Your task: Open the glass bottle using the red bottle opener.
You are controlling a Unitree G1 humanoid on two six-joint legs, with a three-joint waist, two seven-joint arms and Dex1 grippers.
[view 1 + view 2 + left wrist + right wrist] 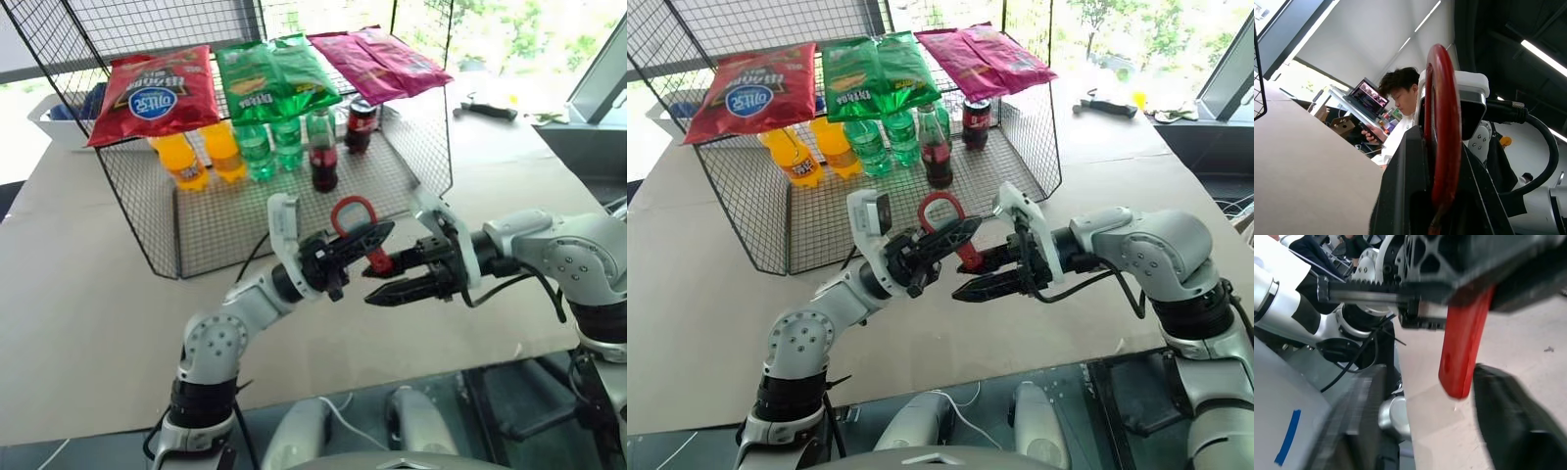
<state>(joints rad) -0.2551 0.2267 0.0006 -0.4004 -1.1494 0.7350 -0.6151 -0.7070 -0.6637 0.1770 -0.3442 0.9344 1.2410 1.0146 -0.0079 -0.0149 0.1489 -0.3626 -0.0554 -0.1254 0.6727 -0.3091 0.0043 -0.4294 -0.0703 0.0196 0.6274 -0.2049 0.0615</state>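
Only the end of the opener's handle (1455,387) meets my right gripper's open fingers, so they should go further up the handle (1467,340) before closing to free my left gripper.
My left gripper (380,233) is shut on the red bottle opener (354,212) and holds it above the table in front of the rack, ring head up. The ring (1442,122) rises between its black fingers. My right gripper (376,279) comes in from the right. Its jaws stand open on either side of the opener's red handle (1463,347), with a gap on each side. The glass bottle (322,152), dark drink with a red label, stands upright on the wire rack's floor behind the grippers, untouched.
The wire mesh rack (196,220) holds orange bottles (201,155), green bottles (270,145) and a dark cola can (361,124), with snack bags (157,93) on top. A black tool (490,110) lies on the far right of the table. A seated person (1396,112) is behind.
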